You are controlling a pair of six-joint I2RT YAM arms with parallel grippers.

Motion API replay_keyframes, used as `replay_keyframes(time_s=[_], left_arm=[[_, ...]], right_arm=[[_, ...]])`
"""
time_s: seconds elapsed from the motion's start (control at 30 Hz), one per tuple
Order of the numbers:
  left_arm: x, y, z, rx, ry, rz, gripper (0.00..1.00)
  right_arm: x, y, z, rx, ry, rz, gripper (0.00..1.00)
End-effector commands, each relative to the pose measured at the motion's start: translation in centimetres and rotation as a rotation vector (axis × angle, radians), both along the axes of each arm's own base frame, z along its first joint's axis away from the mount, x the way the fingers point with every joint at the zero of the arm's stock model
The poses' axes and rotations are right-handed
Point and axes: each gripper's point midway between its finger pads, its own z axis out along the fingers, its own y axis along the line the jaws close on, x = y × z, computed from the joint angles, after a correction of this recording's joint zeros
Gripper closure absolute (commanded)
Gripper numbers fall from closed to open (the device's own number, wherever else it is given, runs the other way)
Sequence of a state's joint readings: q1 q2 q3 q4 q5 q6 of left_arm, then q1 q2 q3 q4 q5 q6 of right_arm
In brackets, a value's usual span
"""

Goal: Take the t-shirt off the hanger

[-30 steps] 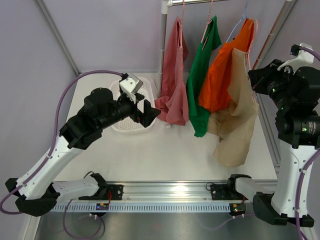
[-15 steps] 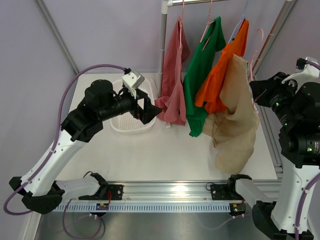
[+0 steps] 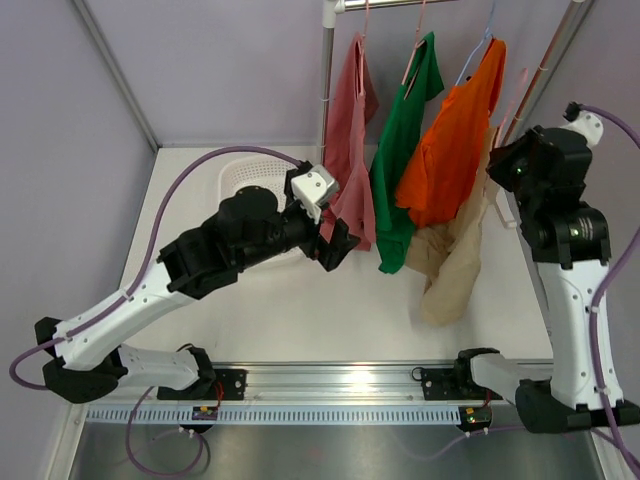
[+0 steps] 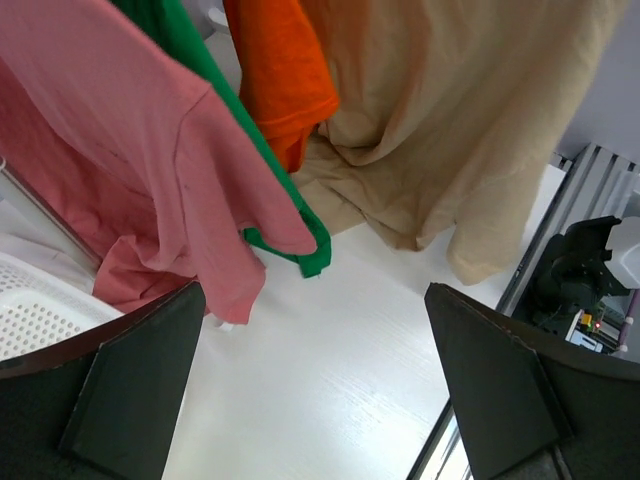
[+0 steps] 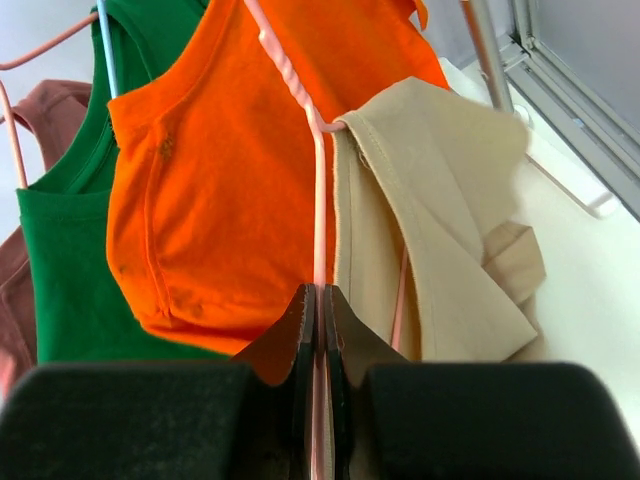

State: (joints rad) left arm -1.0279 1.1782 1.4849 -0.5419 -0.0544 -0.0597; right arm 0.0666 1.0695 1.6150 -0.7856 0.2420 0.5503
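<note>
The beige t-shirt [image 3: 455, 262] sags bunched and low from the pink hanger [image 3: 515, 95], so it will slip off and the hanger will stay behind when the robot pulls.
The beige t-shirt [image 3: 452, 268] [image 5: 440, 250] [image 4: 455, 120] droops from a thin pink hanger [image 5: 319, 190], with one shoulder slipped down so the cloth hangs bunched toward the table. My right gripper [image 5: 321, 293] [image 3: 500, 172] is shut on the hanger's wire just below the shirt's neckline, at the right end of the rack. My left gripper [image 3: 336, 246] [image 4: 312, 300] stands open and empty above the table. It is low in front of the rose shirt and well left of the beige shirt's hem.
A rose shirt [image 3: 349, 175], a green shirt [image 3: 398, 180] and an orange shirt [image 3: 458, 150] hang on the same rack, whose pole [image 3: 326, 95] stands at the back. A white basket [image 3: 240, 180] sits behind my left arm.
My left arm has swung right from over the basket to just in front of the rose shirt. My right arm has shifted inward with the hanger, and the beige shirt now hangs narrower and more bunched.
</note>
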Motion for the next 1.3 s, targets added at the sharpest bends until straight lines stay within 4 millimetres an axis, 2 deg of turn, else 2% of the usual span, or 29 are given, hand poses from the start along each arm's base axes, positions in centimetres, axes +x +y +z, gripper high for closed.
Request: replay_keyframes(time_s=[0.0,0.03,0.07,0.1,0.17,0.2,0.23,0.27,0.3,0.37,0.4,0.47,0.73,0.9,1.07,1.27], left_arm=[[1.4,-1.5,2.0,-0.06,-0.07,0.08,0.01],[1.8,-1.7,1.8,-0.057,-0.065,0.103,0.01],[1.9,-2.0,2.2,-0.064,-0.066,0.105,0.01],[2.0,-2.7,1.7,-0.052,-0.058,0.104,0.01],[2.4,-3.2,1.8,-0.053,-0.065,0.12,0.01],[2.4,-3.6,2.2,-0.067,-0.074,0.121,0.01],[2.8,-4.0,1.9,-0.063,-0.075,0.13,0.01],[3.0,-4.3,2.3,-0.08,-0.082,0.134,0.01],[3.1,-4.6,2.6,-0.094,-0.081,0.136,0.01],[3.6,-5.5,2.5,-0.095,-0.075,0.144,0.01],[3.6,-5.8,3.2,-0.117,-0.074,0.141,0.01],[3.9,-6.8,3.0,-0.121,-0.068,0.131,0.01],[3.5,-9.7,3.3,-0.162,-0.086,0.04,0.01],[3.2,-11.5,2.2,-0.161,-0.066,-0.018,0.01],[2.9,-12.6,2.1,-0.189,-0.087,-0.052,0.01],[4.1,-13.5,1.8,-0.184,-0.13,-0.035,0.05]], right_arm=[[2.5,0.5,4.0,-0.039,-0.093,-0.06,1.0],[4.0,0.3,3.2,-0.064,-0.055,-0.09,1.0],[4.4,0.4,3.3,-0.072,-0.048,-0.097,1.0],[5.5,0.5,3.6,-0.085,-0.042,-0.105,1.0],[6.2,0.0,3.7,-0.104,-0.028,-0.151,1.0],[6.5,0.7,4.4,-0.107,-0.041,-0.147,1.0],[7.3,0.2,3.6,-0.126,-0.009,-0.208,1.0],[7.6,0.5,3.4,-0.137,-0.002,-0.218,1.0],[8.4,1.8,2.9,-0.146,0.007,-0.203,1.0],[8.8,2.0,2.4,-0.164,0.018,-0.248,1.0],[9.4,3.0,1.7,-0.174,0.029,-0.236,1.0],[9.8,3.8,1.3,-0.175,0.029,-0.227,1.0],[9.8,6.3,1.2,-0.173,-0.008,-0.208,1.0],[9.8,7.2,1.8,-0.151,-0.004,-0.19,1.0],[9.3,8.4,2.6,-0.127,-0.026,-0.138,1.0],[8.0,8.8,3.2,-0.093,-0.034,-0.081,1.0]])
